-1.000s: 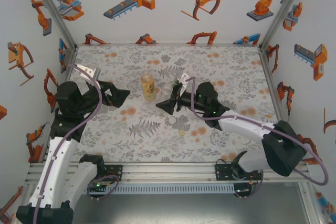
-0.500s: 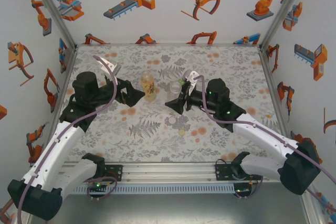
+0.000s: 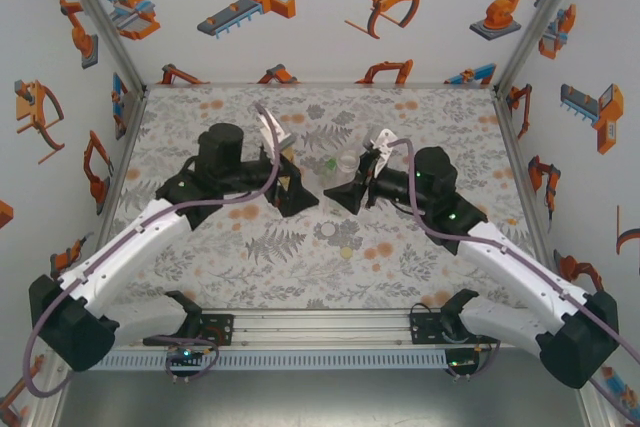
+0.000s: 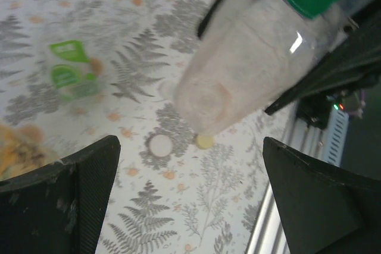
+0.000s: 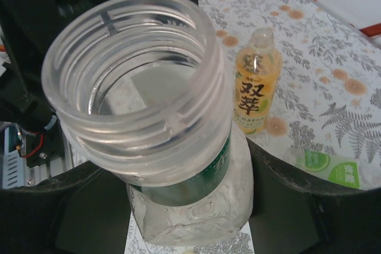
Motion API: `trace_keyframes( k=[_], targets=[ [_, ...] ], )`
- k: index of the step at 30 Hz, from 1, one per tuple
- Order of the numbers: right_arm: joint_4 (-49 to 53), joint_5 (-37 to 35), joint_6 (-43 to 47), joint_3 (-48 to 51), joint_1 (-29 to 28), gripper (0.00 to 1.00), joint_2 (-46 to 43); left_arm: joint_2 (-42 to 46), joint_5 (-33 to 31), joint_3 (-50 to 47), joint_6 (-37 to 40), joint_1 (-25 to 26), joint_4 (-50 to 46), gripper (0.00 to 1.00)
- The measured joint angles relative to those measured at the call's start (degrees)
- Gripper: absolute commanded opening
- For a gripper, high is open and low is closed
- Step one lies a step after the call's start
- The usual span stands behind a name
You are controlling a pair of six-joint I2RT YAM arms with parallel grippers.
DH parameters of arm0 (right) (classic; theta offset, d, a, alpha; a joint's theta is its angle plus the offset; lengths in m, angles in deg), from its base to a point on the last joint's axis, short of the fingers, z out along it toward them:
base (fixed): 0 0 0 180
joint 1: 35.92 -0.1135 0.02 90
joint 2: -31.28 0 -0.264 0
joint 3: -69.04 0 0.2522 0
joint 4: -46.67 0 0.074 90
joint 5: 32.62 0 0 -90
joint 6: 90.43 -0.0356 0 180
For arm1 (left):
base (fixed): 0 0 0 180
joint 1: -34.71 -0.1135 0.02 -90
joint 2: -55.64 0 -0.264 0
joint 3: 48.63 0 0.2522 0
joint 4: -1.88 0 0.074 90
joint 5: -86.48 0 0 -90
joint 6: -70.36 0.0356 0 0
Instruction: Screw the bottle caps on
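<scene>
The clear bottle's bottom (image 4: 205, 102) sticks out toward my left gripper's open fingers, so I should keep moving them in until they surround the clear bottle's sides (image 4: 253, 52).
My right gripper (image 5: 190, 206) is shut on the clear bottle (image 5: 178, 147), whose open threaded mouth points at the wrist camera. From above, that bottle (image 3: 347, 160) stands tilted above the mat in the right gripper (image 3: 348, 185). The left gripper (image 3: 296, 187) hangs wide open just left of it, nothing between its fingers (image 4: 59, 200). A whitish cap (image 4: 161, 144) and a yellowish cap (image 4: 205, 141) lie loose on the mat, also seen from above as the whitish cap (image 3: 328, 231) and the yellowish cap (image 3: 346, 252). The amber bottle (image 5: 256, 90) stands upright. The green bottle (image 5: 327, 168) lies on its side.
The floral mat (image 3: 430, 127) covers the table, walled on three sides by white panels. A metal rail (image 3: 320, 332) runs along the near edge by the arm bases. Both arms crowd the middle of the mat.
The left arm has swung right to the middle, its open gripper now over the amber bottle's spot. The right gripper has drawn the clear bottle slightly right and back.
</scene>
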Motion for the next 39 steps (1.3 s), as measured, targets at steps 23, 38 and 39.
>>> trace_keyframes(
  k=[23,38,39],
  targets=[
    [-4.57,16.28,-10.60,-6.93,0.00,0.27,-4.00,0.15,12.94,-10.60,-2.93,6.82,39.08,0.97],
    [-10.21,16.37,-13.55,-6.93,0.09,0.27,-3.85,-4.90,14.19,-9.29,-4.92,10.71,44.81,0.87],
    [-10.23,16.37,-13.55,-6.93,0.09,0.27,-3.85,-4.92,14.19,-9.29,-5.05,10.71,45.07,0.84]
  ],
)
